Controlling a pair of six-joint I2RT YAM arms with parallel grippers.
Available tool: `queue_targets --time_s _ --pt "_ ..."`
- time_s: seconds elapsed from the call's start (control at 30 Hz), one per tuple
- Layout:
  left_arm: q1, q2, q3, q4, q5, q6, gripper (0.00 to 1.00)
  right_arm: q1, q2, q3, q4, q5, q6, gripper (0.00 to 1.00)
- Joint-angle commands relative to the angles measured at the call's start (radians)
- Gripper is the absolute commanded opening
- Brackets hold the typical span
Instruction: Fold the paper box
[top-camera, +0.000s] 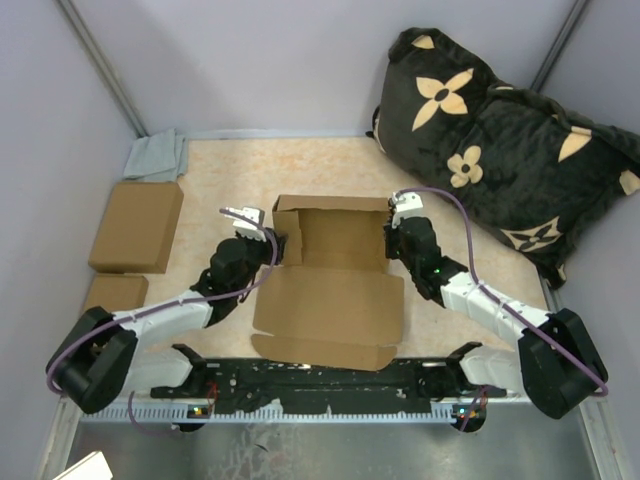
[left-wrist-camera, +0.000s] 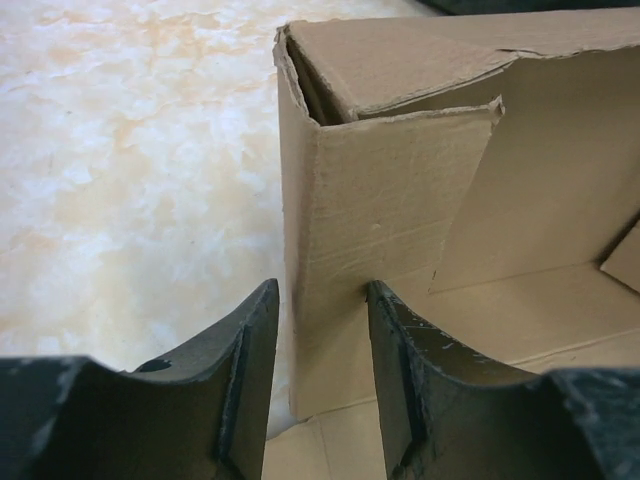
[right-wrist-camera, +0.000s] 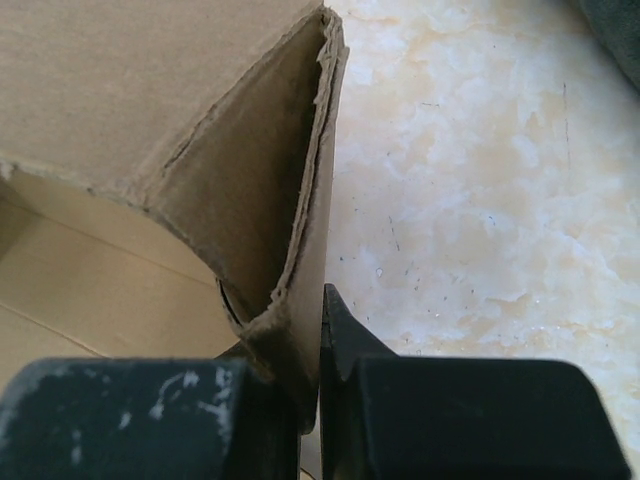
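Next, I press the side flap by my left gripper against the box's side with that gripper and pinch both flat, because the flap bends across the box's opening.
The paper box is plain brown cardboard in the middle of the table, its far part raised into walls and its lid flap lying flat toward me. My left gripper is open, its right finger against the face of the box's left wall and its left finger standing outside the wall with a gap. My right gripper is shut on the box's right wall, which is doubled over and pinched between the fingers.
Two smaller brown cardboard blocks lie at the left, with a grey cloth behind them. A black cushion with tan flowers fills the back right corner. Pale grey walls surround the table.
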Motion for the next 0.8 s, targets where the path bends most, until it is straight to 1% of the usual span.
queue_targets --time_s 0.0,0.07,0.13,0.2,0.23,0.27,0.3,0.33,0.4,0.5,0.67,0.77 --pt "-0.025 0.032 -0.059 0.124 -0.132 0.071 0.46 0.024 -0.037 0.011 0.094 -0.053 0.0 0.03" --pt "-0.036 0.043 -0.095 0.213 -0.122 0.082 0.41 0.024 -0.04 0.013 0.091 -0.056 -0.003 0.03" --pt "-0.04 0.057 -0.129 0.303 -0.1 0.097 0.32 0.024 -0.041 0.013 0.088 -0.057 -0.006 0.03" --pt "-0.042 0.06 -0.165 0.417 -0.054 0.098 0.28 0.025 -0.043 0.016 0.084 -0.061 -0.005 0.04" --pt "-0.042 0.059 -0.189 0.477 -0.023 0.099 0.29 0.024 -0.043 0.015 0.081 -0.063 -0.007 0.04" --pt "-0.042 0.064 -0.211 0.532 0.0 0.102 0.34 0.025 -0.043 0.017 0.079 -0.063 -0.007 0.04" --pt "-0.042 0.068 -0.225 0.581 0.013 0.1 0.41 0.024 -0.042 0.017 0.077 -0.064 -0.007 0.04" --pt "-0.042 0.071 -0.236 0.609 0.028 0.097 0.47 0.024 -0.043 0.017 0.075 -0.064 -0.007 0.04" --pt "-0.042 0.066 -0.246 0.615 0.068 0.094 0.53 0.024 -0.044 0.017 0.074 -0.065 -0.006 0.04" --pt "-0.041 0.055 -0.257 0.603 0.112 0.081 0.57 0.024 -0.047 0.016 0.079 -0.073 -0.008 0.04" --pt "-0.042 0.094 -0.267 0.67 0.167 0.084 0.65 0.025 -0.061 0.012 0.085 -0.133 -0.033 0.04" --pt "-0.042 0.111 -0.254 0.667 0.147 0.095 0.69 0.025 -0.092 -0.009 0.111 -0.186 -0.047 0.04"
